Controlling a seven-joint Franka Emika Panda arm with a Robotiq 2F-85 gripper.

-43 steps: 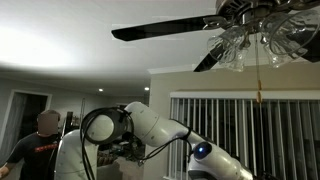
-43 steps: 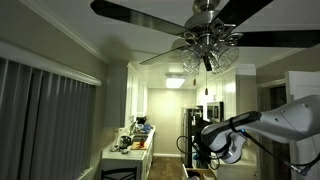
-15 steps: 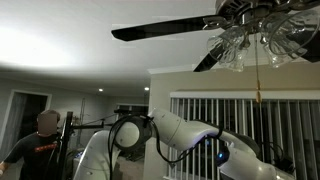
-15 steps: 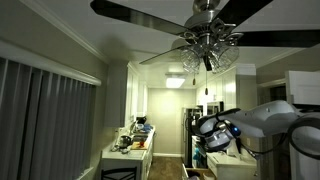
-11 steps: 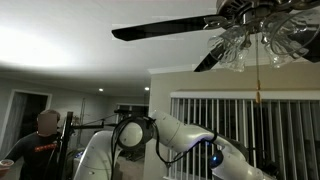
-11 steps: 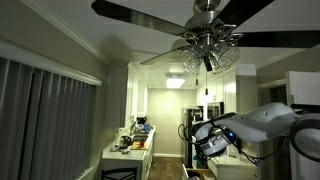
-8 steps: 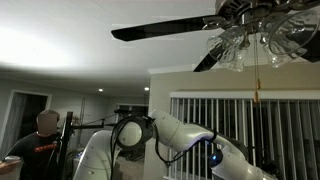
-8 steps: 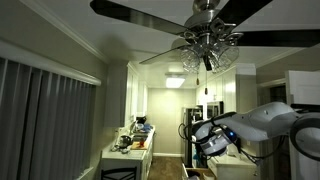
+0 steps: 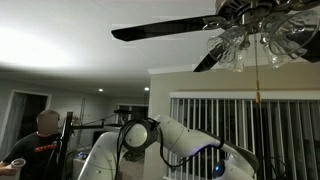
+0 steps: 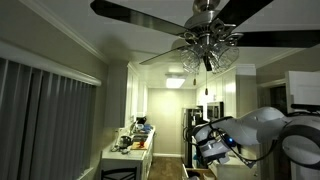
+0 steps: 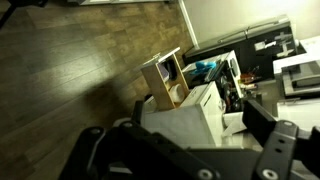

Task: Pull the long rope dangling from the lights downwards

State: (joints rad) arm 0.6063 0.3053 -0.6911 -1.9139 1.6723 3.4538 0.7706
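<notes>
My gripper needs to go up and tilt level toward the rope's amber knob (image 9: 258, 97), since my gripper points down at the wood floor (image 11: 75, 80), far below the rope.
The lights (image 9: 252, 42) are ruffled clear glass shades under the ceiling fan hub, and they show in both exterior views (image 10: 208, 50). The long rope (image 9: 257, 72) hangs thin and pale from them and ends in a small amber knob (image 9: 257, 97). In an exterior view it is a faint line (image 10: 207, 82). My white arm (image 9: 175, 140) is low in the frame, well below the knob and to its left (image 10: 245, 130). In the wrist view my gripper (image 11: 190, 140) is open and empty, its dark fingers spread wide, facing the floor. No rope shows there.
Long dark fan blades (image 9: 160, 28) (image 10: 140, 12) stretch out from the hub. White blinds (image 9: 225, 120) cover a window behind the arm. A person (image 9: 40, 140) stands at the far side. The wrist view shows an open wooden drawer (image 11: 165, 80) and white cabinet drawers above the wood floor.
My arm has swung over the last seconds: its elbow joint has shifted sideways and sunk a little in both exterior views. The rope and its knob hang as before.
</notes>
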